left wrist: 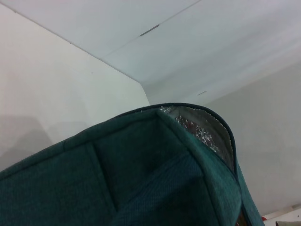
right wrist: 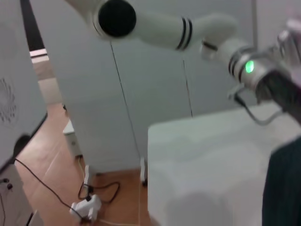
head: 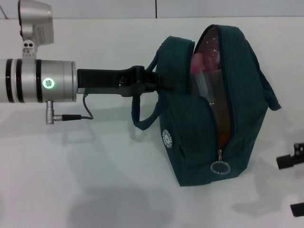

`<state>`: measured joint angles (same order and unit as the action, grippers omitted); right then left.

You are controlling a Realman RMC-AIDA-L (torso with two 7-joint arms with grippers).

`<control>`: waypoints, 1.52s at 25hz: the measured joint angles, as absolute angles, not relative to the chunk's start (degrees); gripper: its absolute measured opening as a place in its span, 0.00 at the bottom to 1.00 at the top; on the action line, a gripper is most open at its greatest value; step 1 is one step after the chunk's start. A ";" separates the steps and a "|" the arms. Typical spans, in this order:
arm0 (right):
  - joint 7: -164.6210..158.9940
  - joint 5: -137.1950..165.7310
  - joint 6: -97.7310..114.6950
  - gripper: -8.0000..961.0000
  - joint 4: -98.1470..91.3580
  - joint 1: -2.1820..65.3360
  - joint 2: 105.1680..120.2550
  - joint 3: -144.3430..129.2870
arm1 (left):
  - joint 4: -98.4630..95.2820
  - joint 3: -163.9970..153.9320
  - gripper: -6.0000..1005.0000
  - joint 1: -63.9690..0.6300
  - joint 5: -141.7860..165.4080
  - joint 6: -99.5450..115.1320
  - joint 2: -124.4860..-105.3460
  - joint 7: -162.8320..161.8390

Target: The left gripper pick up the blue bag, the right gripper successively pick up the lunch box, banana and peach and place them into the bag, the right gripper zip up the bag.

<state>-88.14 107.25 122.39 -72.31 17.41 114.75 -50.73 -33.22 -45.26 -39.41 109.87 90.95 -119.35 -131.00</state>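
Note:
I should keep moving my right gripper's open fingers toward the silver ring (head: 220, 168), which hangs free in front of them at the blue bag's zipper end (head: 220, 154), until they close on it.
The blue bag (head: 209, 137) stands on the white table, its zipper open along the top and its silver ring pull (head: 220, 167) hanging at the near end. My left gripper (head: 142, 81) reaches in from the left and is shut on one loop handle of the bag. Inside the opening I see the pink peach (head: 196, 64) and the clear lunch box (head: 205, 88) below it. A yellow-brown strip (head: 223, 118) deeper inside could be the banana; I cannot tell. My right gripper (head: 294, 185) is at the right edge, open, apart from the bag. The left wrist view shows the bag's fabric (left wrist: 117, 183) and silver lining (left wrist: 202, 132).
The second loop handle (head: 271, 97) hangs off the bag's right side. The left arm's silver cylinder (head: 42, 80) and its cable (head: 76, 117) lie over the table's left. In the right wrist view the table edge (right wrist: 149, 155) drops to a floor with cables (right wrist: 89, 202).

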 joint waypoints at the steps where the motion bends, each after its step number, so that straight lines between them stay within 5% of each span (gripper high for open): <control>1: -88.14 107.25 122.39 0.79 -72.31 17.41 114.75 -50.73 | -33.22 -45.26 0.04 -39.41 109.87 90.95 -119.35 -131.00; 14: -73.62 112.47 110.06 0.78 -46.85 21.09 115.18 -50.91 | -33.22 -45.26 0.05 -39.43 109.71 90.96 -119.35 -130.87; 38: -66.44 112.13 101.54 0.74 -32.30 27.27 115.88 -51.15 | -33.22 -45.57 0.06 -39.81 109.68 90.96 -119.35 -130.87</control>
<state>-66.44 112.13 101.54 -32.30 27.27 115.88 -51.15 -33.22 -45.57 -39.81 109.68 90.96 -119.35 -130.87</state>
